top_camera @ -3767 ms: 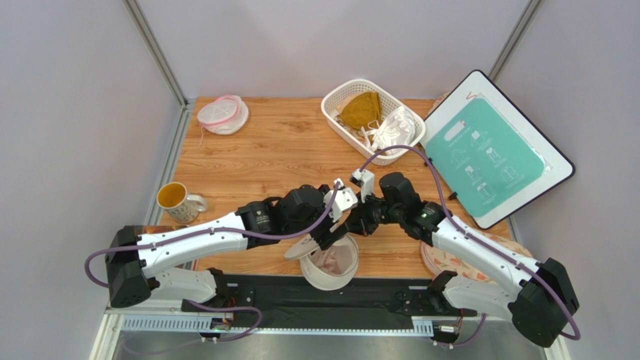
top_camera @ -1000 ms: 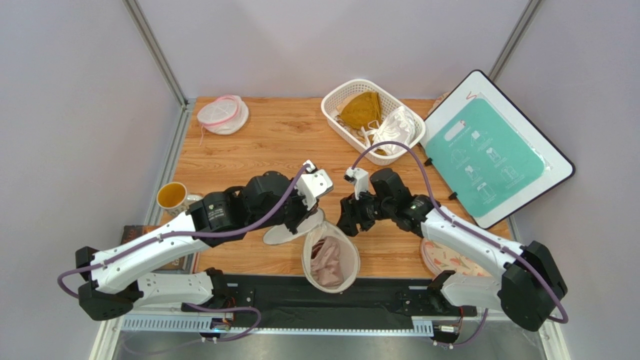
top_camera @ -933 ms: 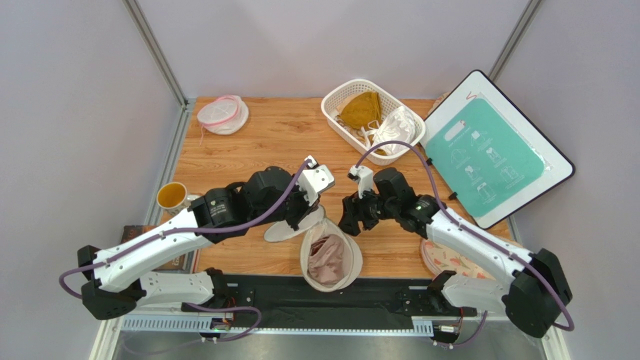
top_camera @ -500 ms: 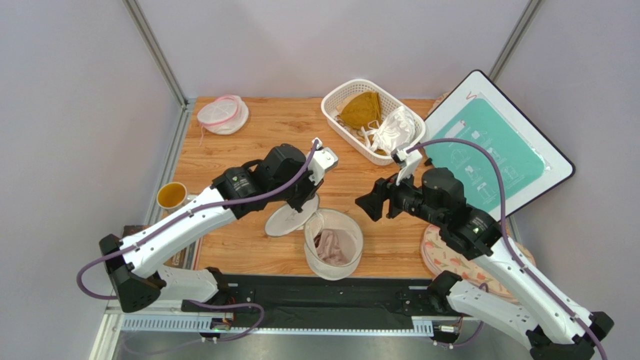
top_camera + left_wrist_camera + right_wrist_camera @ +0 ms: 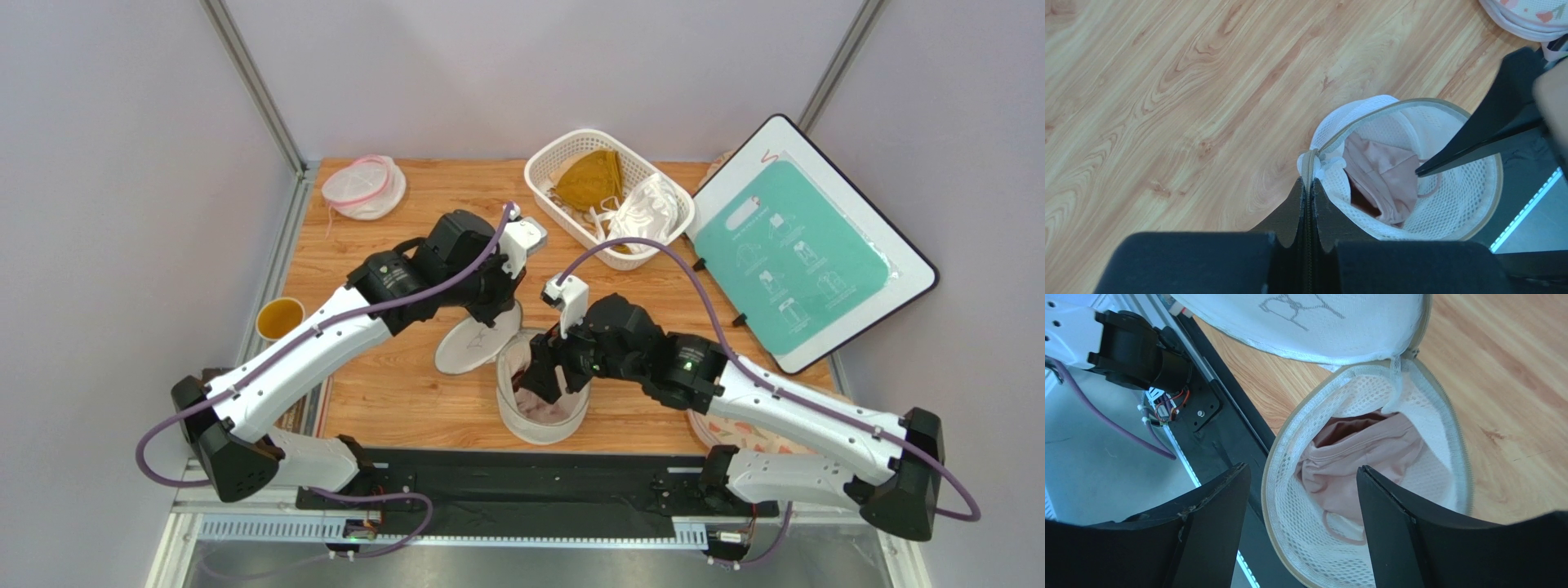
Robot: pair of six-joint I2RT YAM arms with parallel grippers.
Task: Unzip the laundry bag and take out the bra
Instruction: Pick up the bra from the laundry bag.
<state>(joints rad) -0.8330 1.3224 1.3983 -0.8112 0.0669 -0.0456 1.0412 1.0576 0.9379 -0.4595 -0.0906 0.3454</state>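
Observation:
The loosely crumpled dusty-pink bra (image 5: 1352, 465) has mesh (image 5: 1343, 557) showing around it. The bra will come loose and leave the laundry bag empty when I lift it.
The laundry bag (image 5: 540, 414), a whitish mesh drum, stands unzipped near the table's front edge with its round lid flap (image 5: 470, 348) folded out to the left. The dusty-pink bra (image 5: 1364, 456) lies crumpled inside and shows in both wrist views (image 5: 1386, 177). My left gripper (image 5: 1308, 182) is shut on the zipper seam at the bag's rim (image 5: 501, 328). Directly over the bag's mouth, my right gripper (image 5: 1303, 470) is open, one finger outside the rim and one over the bra (image 5: 548, 368). Nothing is between its fingers.
A white basket (image 5: 574, 224) at the back holds a mustard bra (image 5: 589, 178) and a white bra (image 5: 648, 211). A flat pink-rimmed mesh pouch (image 5: 364, 186) lies back left, a mug (image 5: 280, 319) left, a teal board (image 5: 810, 239) right, and a patterned pouch (image 5: 734, 431) under the right arm.
My right arm swung back left and came over the bag's mouth, jaws open. The left gripper, still shut on the zipper seam, drew a little farther back.

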